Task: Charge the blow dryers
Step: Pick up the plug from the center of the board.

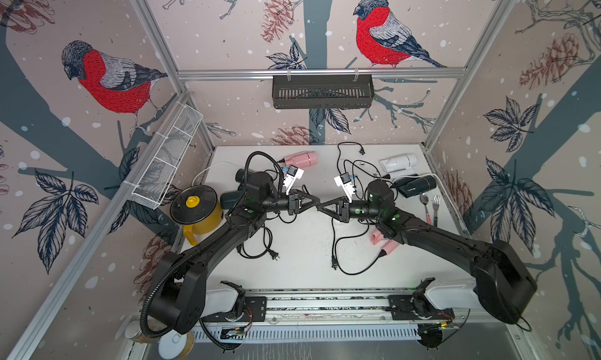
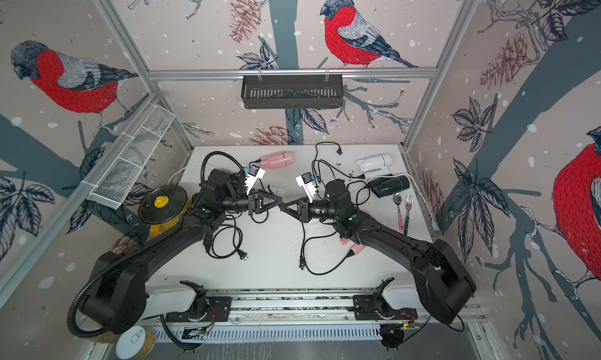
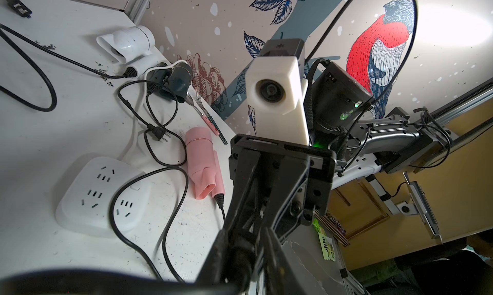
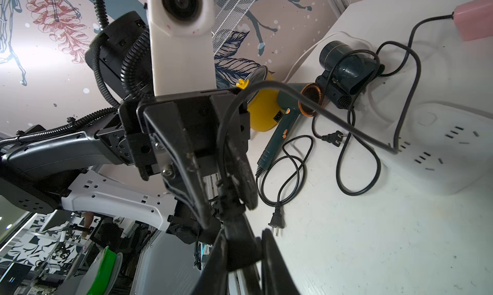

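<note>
My right gripper is covering the black plug's prong end (image 4: 243, 246), so it should open and move away while my left gripper takes the plug to the white power strip (image 4: 441, 148).
Above the table's middle my left gripper (image 1: 312, 202) and right gripper (image 1: 322, 208) meet tip to tip. The right gripper (image 4: 241, 253) is shut on a black plug. The left gripper (image 3: 248, 256) is shut on the black cord (image 4: 306, 99) just behind that plug. This cord seems to lead to the pink blow dryer (image 1: 300, 159) at the back. A white dryer (image 1: 398, 165) and a black one (image 1: 419, 184) lie at the back right. Another pink dryer (image 3: 200, 160) lies under the right arm. A dark green dryer (image 4: 288, 112) and a black one (image 4: 346, 67) lie on the left.
A white power strip (image 3: 88, 197) lies under the right gripper, another (image 4: 440, 147) under the left. A yellow pot with a black lid (image 1: 195, 208) stands at the left edge. A spoon (image 1: 425, 204) and fork (image 1: 436, 205) lie far right. Loose plugs (image 1: 274, 255) and cords trail at the front.
</note>
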